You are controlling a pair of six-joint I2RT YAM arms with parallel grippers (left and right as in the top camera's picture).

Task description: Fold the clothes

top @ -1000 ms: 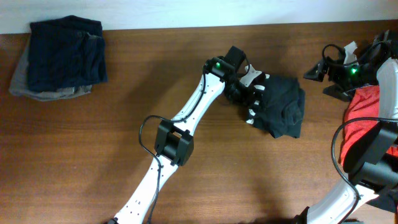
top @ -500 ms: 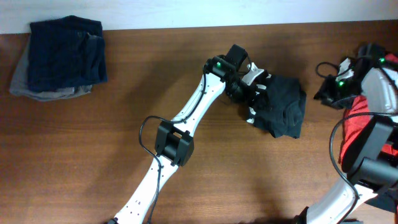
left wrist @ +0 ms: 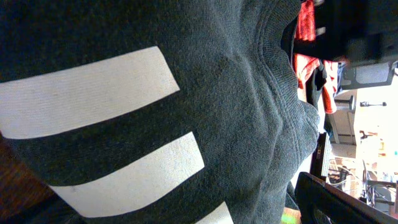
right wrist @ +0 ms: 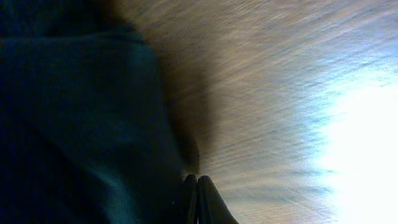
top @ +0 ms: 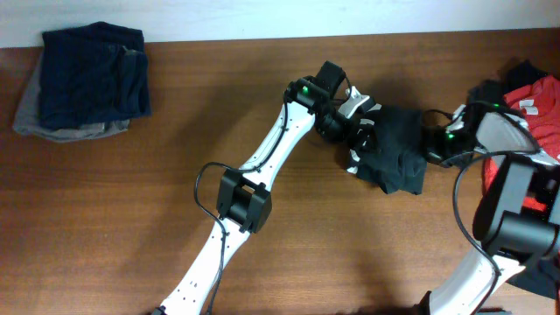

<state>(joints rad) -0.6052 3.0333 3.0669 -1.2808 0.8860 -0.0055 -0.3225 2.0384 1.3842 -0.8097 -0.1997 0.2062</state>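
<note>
Only the striped edge (top: 354, 159) of the blackish-green garment is within my left fingers' reach, so next my right gripper pushes the opposite edge (top: 420, 147) deeper into them before lifting.
The blackish-green garment (top: 398, 153) lies bunched on the table right of centre. Up close in the left wrist view, the same garment (left wrist: 249, 93) fills the frame and shows its white stripes (left wrist: 87, 93). My left gripper (top: 354, 131) sits open over its left edge; a finger shows at the lower right of the wrist view. My right gripper (top: 430, 147) is at the garment's right edge. Its fingers (right wrist: 197, 190) are shut tight together beside the dark cloth (right wrist: 74, 124), with nothing visible between them.
More clothes, red ones (top: 538, 96) among them, are heaped at the right edge under the right arm. A folded navy and grey stack (top: 87, 74) lies at the back left. The wooden table (top: 131, 219) stretches between them.
My right arm has swung left from the red heap to the dark garment's right edge, and its jaws have shut. My left gripper has opened wider in place.
</note>
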